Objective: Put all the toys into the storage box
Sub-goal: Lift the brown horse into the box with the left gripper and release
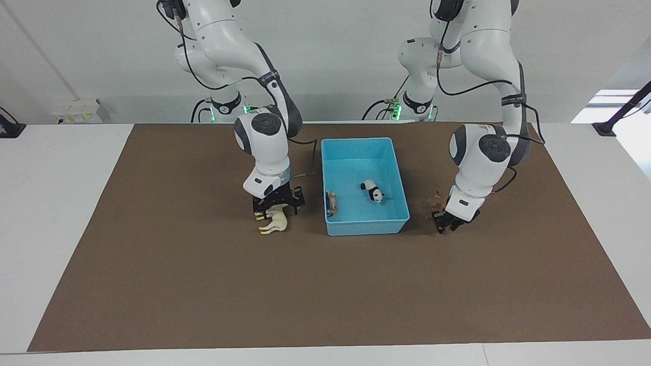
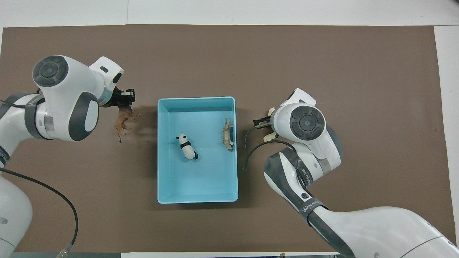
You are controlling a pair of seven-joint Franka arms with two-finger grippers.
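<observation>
My left gripper holds the brown toy on one side of the storage box, and my right gripper is open at the cream toy on the other side. My right gripper should grip the cream toy next, but wait to bring it over the box until my left gripper drops the brown toy and leaves.
The light blue storage box stands mid-mat between the arms. In it lie the black-and-white panda and, by the wall toward the right arm's end, the orange-tan tiger-like toy. My right gripper is open over the cream camel, low over the mat beside the box. My left gripper is shut on the dark brown toy, low over the mat beside the box's other long wall. The overhead view shows the box, panda, tiger, left gripper and right gripper; the right wrist hides most of the camel.
A brown mat covers the white table. A black cable loops from the right arm's wrist near the box wall.
</observation>
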